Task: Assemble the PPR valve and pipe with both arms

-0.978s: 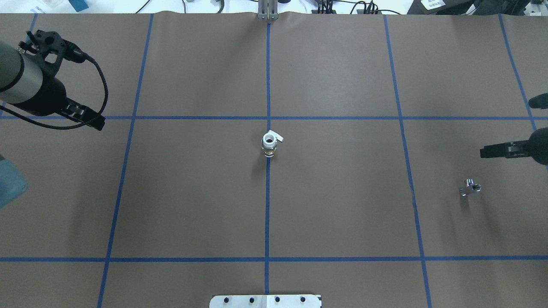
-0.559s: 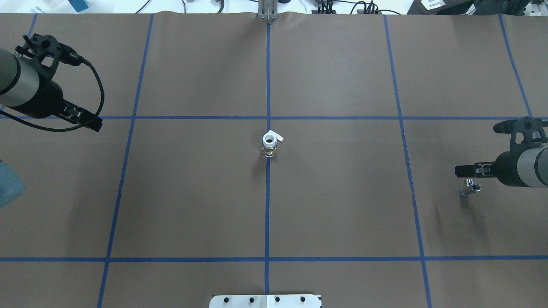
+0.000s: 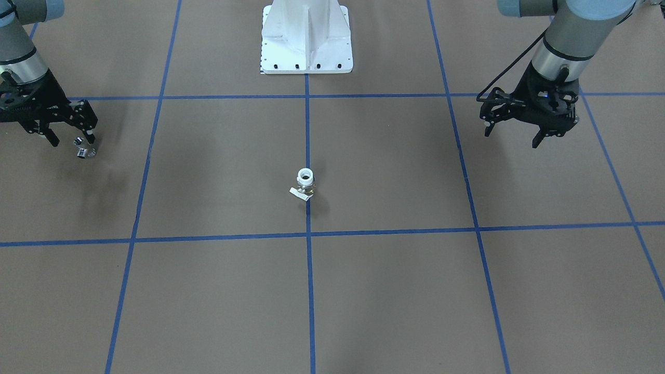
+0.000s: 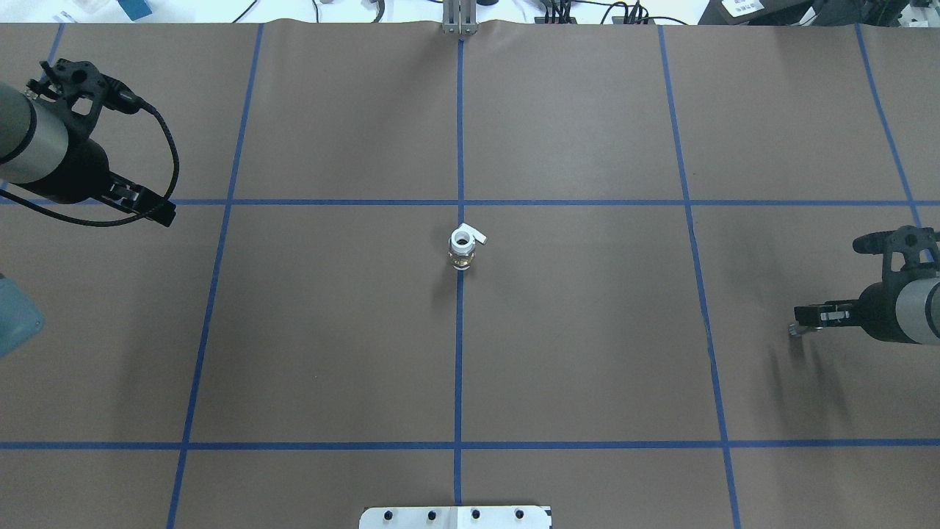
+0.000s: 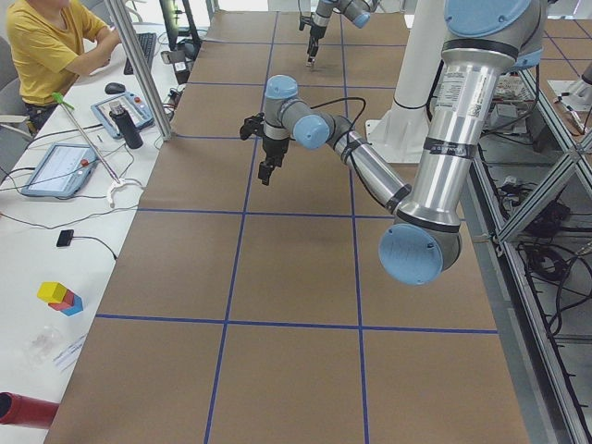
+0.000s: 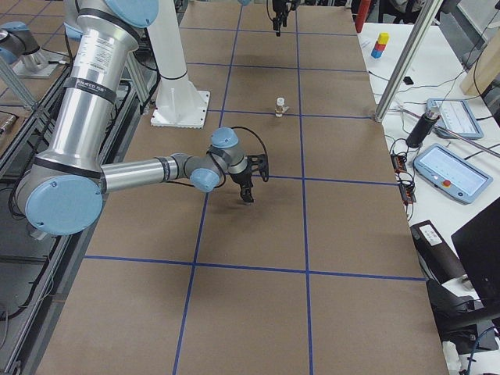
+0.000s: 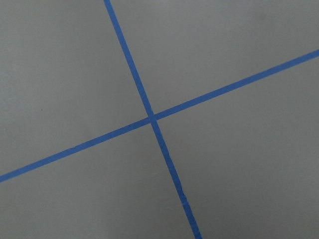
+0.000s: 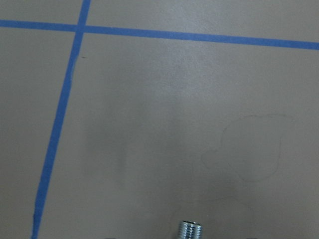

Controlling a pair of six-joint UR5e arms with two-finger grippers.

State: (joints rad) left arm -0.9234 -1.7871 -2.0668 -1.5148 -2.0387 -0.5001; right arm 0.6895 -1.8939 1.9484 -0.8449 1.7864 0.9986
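The chrome pipe (image 3: 84, 149) should stay up by itself when I lay it across the white collar's round opening (image 3: 305, 175), because that opening faces up.
The PPR valve (image 4: 462, 248) stands upright on the centre tape line, white collar up and white tab to the side; it also shows in the front view (image 3: 305, 183) and the right side view (image 6: 280, 105). The chrome pipe (image 3: 83, 150) lies on the table at my right. My right gripper (image 3: 71, 139) is open and hovers just over the pipe, fingers to either side of it. In the overhead view my right gripper (image 4: 808, 317) hides most of the pipe. The right wrist view shows the pipe's threaded end (image 8: 190, 230) at the bottom edge. My left gripper (image 3: 511, 137) is open and empty, far from the valve.
The white bolted pedestal base (image 3: 306, 47) stands at the table's near-robot edge. Blue tape lines (image 7: 152, 118) divide the brown table cover. An operator (image 5: 55, 46) sits at a side desk with tablets beyond the far edge.
My right gripper has moved back toward the robot's side and now sits over the pipe, covering it in the overhead view. The left arm shifted slightly at first, then stayed. The valve has not moved.
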